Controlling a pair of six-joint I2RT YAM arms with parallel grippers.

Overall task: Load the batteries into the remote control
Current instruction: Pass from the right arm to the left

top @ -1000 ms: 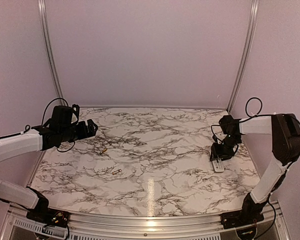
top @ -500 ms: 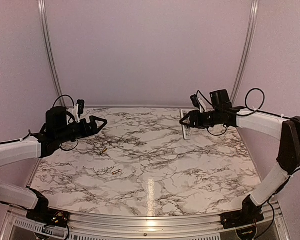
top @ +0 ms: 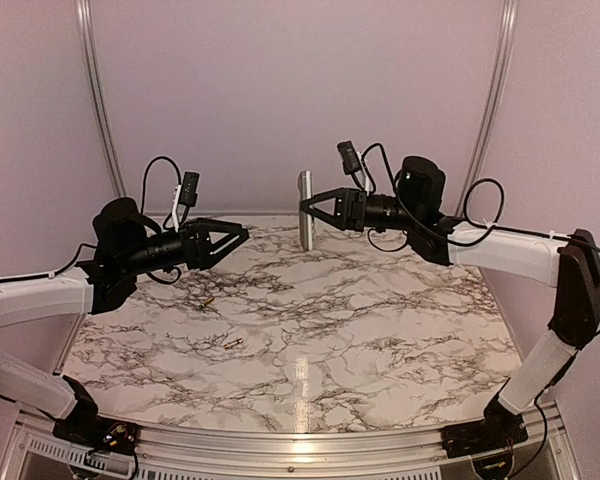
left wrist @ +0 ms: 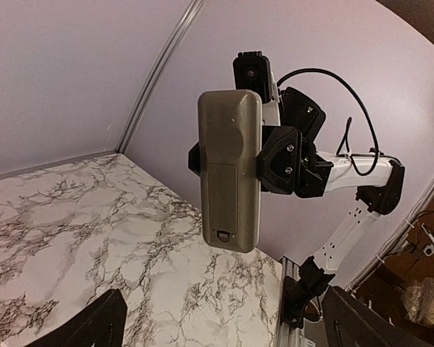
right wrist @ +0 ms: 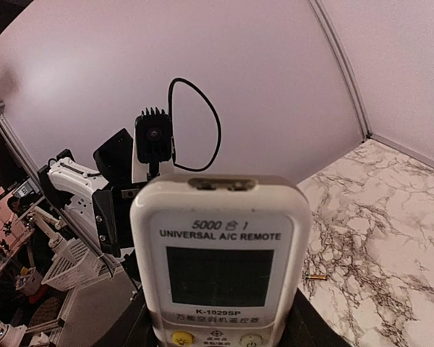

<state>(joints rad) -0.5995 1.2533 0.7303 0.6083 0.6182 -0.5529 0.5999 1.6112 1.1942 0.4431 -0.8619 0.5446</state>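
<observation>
The robot's right gripper is pinching the remote control's sides [left wrist: 252,157] near the cover, so next the left gripper takes the remote control's lower end [left wrist: 230,225] before the right gripper takes its top end.
My right gripper [top: 318,208] is shut on the remote control [top: 305,210] and holds it upright high above the table's back middle. Its white front with the display faces the right wrist camera [right wrist: 218,260]. Its greyish-tan back [left wrist: 229,173], with the cover in place, faces the left wrist camera. My left gripper [top: 238,236] is open and empty; it hangs in the air just left of the remote and points at it, its fingers [left wrist: 87,327] low in its own view. A gold battery [top: 208,299] and a silvery battery [top: 233,344] lie on the marble table at the left; the gold one also shows in the right wrist view [right wrist: 317,277].
The marble table [top: 380,330] has a metal rail along its near edge [top: 300,440]. Pale walls with aluminium posts [top: 92,100] close the back and sides. The right arm [left wrist: 347,166] stretches behind the remote in the left wrist view.
My right gripper has lifted the remote from the table's right side and carried it up and left to the back middle, standing it upright. My left gripper has moved right toward it.
</observation>
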